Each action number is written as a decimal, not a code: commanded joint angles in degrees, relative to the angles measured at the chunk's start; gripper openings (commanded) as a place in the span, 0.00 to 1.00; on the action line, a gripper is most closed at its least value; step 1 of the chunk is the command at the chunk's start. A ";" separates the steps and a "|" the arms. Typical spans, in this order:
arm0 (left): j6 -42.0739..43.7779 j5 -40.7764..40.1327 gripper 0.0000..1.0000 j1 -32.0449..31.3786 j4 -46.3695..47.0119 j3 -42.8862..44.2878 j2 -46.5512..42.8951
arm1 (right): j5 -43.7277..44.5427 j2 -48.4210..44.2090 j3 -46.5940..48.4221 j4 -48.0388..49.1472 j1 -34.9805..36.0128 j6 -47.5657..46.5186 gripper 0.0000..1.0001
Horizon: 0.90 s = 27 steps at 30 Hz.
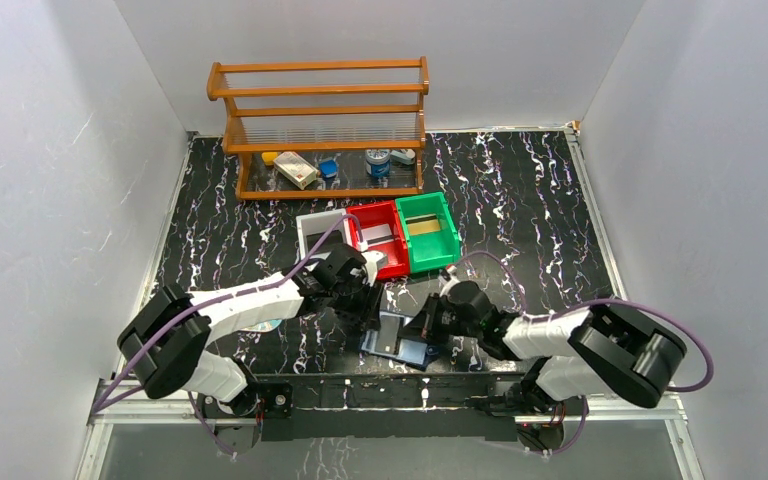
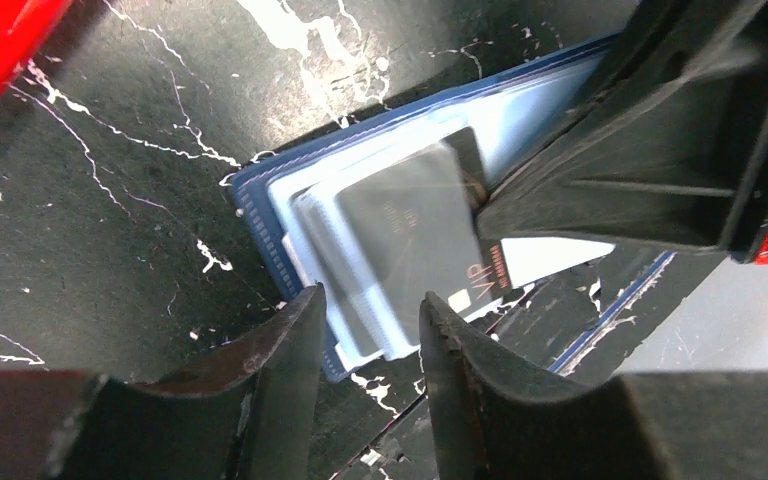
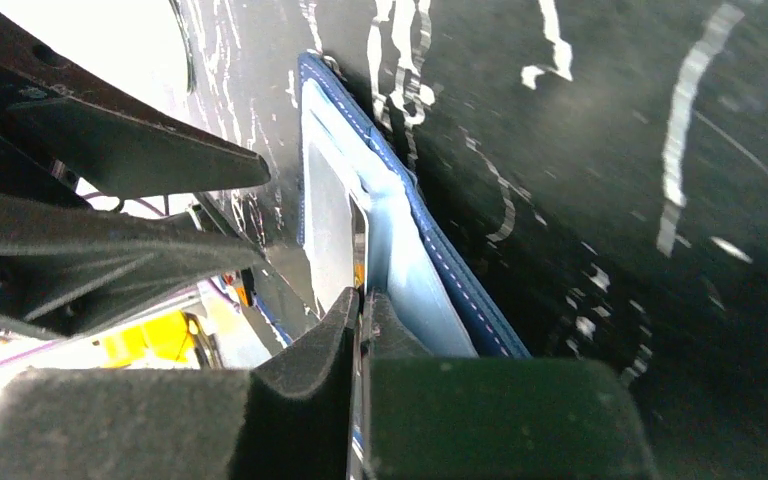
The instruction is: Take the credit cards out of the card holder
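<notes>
The card holder pocket's opening leaves only a narrow part of the card (image 2: 497,264) showing, so the left gripper should steady the pocket's closed end (image 2: 364,318) while the right gripper pulls the card out.
The card holder (image 1: 401,340) lies opened flat near the table's front edge, navy outside and light blue inside (image 2: 260,205). A stack of credit cards (image 2: 410,240), grey and dark with "VIP" lettering, sticks out of its pocket within the holder's rim. My left gripper (image 2: 370,305) is open just short of that protruding end, gripping nothing. My right gripper (image 3: 363,300) is shut on a thin layer at the holder's inner face (image 3: 410,270); card or pocket layer, I cannot tell. In the top view the left gripper (image 1: 368,306) and right gripper (image 1: 430,324) flank the holder.
White (image 1: 312,222), red (image 1: 392,262) and green (image 1: 438,258) bins stand just behind the holder. A wooden rack (image 1: 320,120) with small items is at the back. A white oval packet (image 1: 260,326) lies under my left arm. The red bin's corner (image 2: 0,40) is close.
</notes>
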 commanded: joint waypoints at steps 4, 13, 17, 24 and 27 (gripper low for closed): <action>1.08 0.18 0.40 -0.24 -1.34 1.37 -2.86 | -7.29 4.60 12.05 -6.67 -0.70 -12.34 0.10; 3.31 -4.51 0.38 -0.24 -7.70 3.71 1.29 | -9.98 10.32 15.07 -6.54 -1.59 -12.83 0.14; 2.63 -4.27 0.35 -0.18 -7.74 3.37 2.46 | -9.12 10.21 14.61 -5.99 -1.63 -11.63 0.14; 3.16 -4.90 0.33 -0.22 -7.73 2.38 2.23 | -7.48 10.06 12.90 -4.94 -1.81 -9.65 0.15; 3.03 -5.11 0.31 -0.25 -8.02 2.34 2.85 | -7.68 10.20 11.86 -2.51 -1.87 -7.97 0.17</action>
